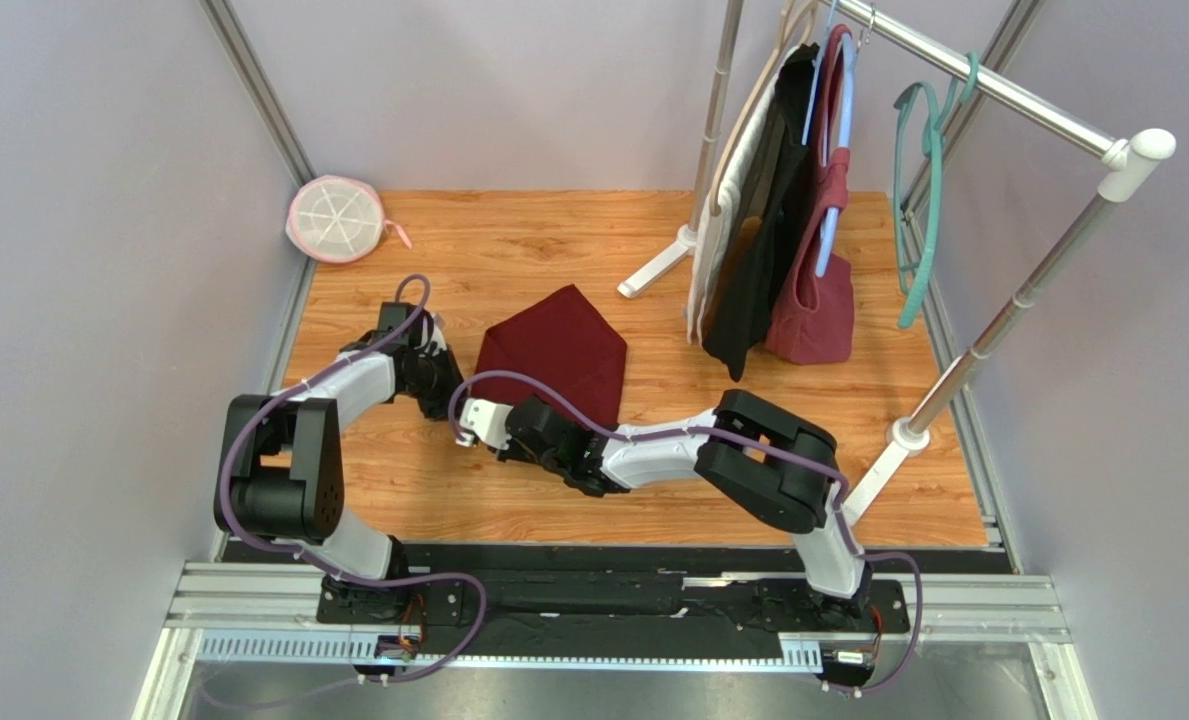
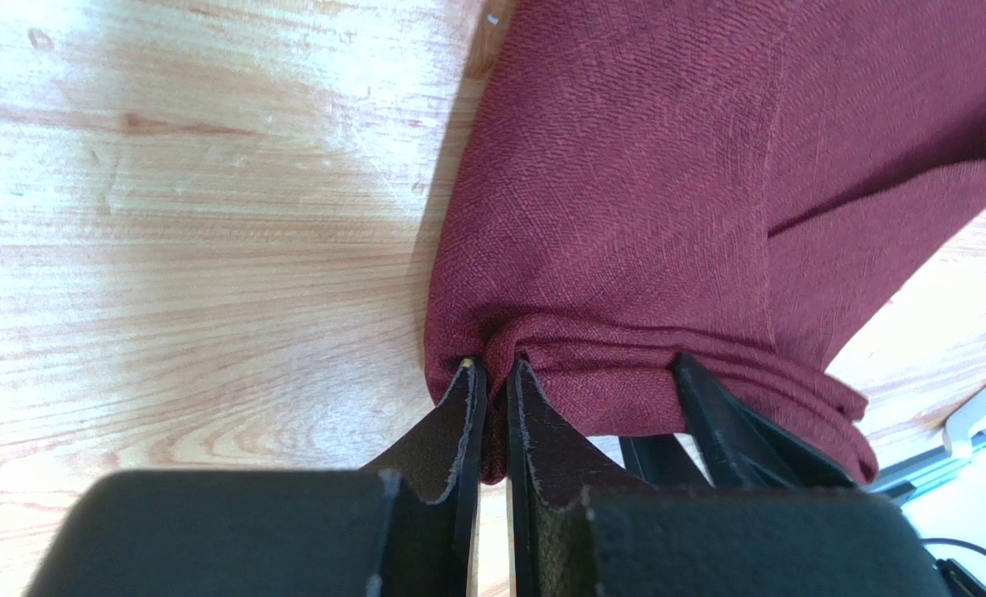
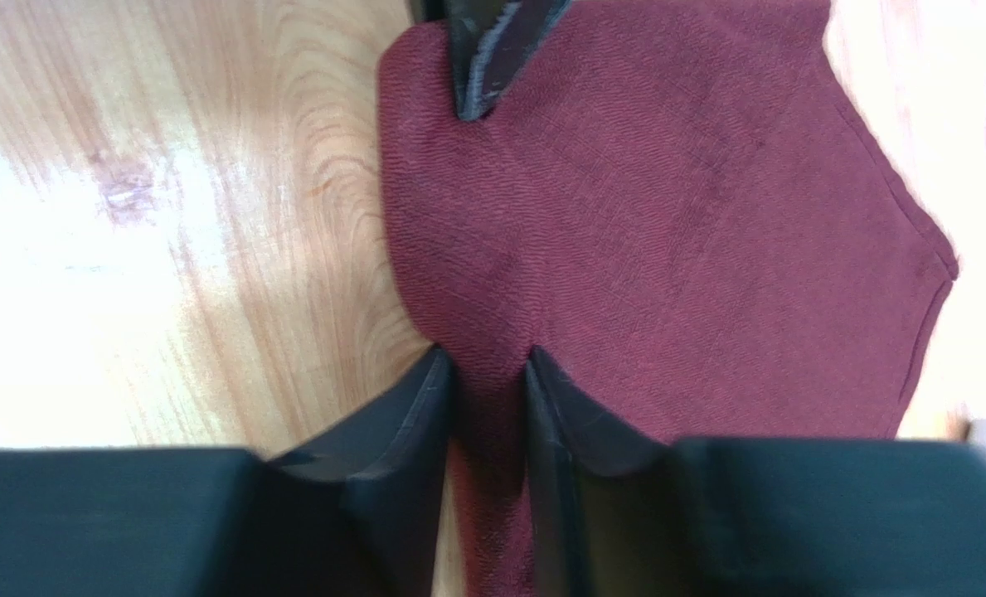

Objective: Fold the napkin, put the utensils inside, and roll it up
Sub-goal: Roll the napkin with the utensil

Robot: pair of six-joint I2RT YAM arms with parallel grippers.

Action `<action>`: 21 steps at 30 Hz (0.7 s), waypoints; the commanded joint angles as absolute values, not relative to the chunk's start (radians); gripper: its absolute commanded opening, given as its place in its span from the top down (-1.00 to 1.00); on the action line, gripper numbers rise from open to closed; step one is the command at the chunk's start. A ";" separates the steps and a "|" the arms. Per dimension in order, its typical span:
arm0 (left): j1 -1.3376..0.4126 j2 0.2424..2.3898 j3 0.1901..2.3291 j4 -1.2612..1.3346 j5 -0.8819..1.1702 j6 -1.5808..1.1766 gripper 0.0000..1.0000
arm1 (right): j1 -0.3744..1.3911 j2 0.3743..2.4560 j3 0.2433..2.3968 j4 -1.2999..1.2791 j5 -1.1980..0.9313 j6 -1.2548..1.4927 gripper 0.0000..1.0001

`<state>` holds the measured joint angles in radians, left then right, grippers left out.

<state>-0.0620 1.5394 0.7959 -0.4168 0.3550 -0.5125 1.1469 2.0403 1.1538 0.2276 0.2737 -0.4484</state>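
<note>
My left gripper is holding the napkin's fold (image 2: 529, 336) bunched up, so my right gripper should keep the napkin's middle (image 1: 563, 366) in place while my left gripper opens and takes a new grip on the napkin's corner.
The napkin (image 1: 555, 348) is a dark red cloth lying folded into a pointed shape on the wooden tabletop (image 1: 450, 255). My left gripper (image 1: 456, 387) is at the cloth's near-left corner, shut on a bunched fold of the napkin (image 2: 660, 187); the pinch shows in the left wrist view at the left gripper (image 2: 493, 370). My right gripper (image 1: 489, 405) meets it from the right along the same edge. In the right wrist view the right gripper (image 3: 486, 363) has a ridge of the napkin (image 3: 672, 249) pinched between its fingers. No utensils are in view.
A clothes rack (image 1: 1006, 93) stands at the back right, with dark garments, a burgundy bag (image 1: 814, 308) and a teal hanger (image 1: 923, 180) on it. One of its white feet (image 1: 653, 270) rests just behind and right of the cloth, the other farther off near the table's right edge. A round pink-and-white mesh disc (image 1: 336, 219) lies at the back left.
</note>
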 commanded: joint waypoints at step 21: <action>-0.055 1.080 0.655 -0.351 0.184 -0.540 -0.38 | 0.891 2.105 1.373 -0.422 -0.586 -0.006 1.00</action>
<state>-0.0620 1.1629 0.7303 -0.3958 0.2081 -0.5228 0.9367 2.0346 1.3212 -0.1623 -0.3542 -0.1257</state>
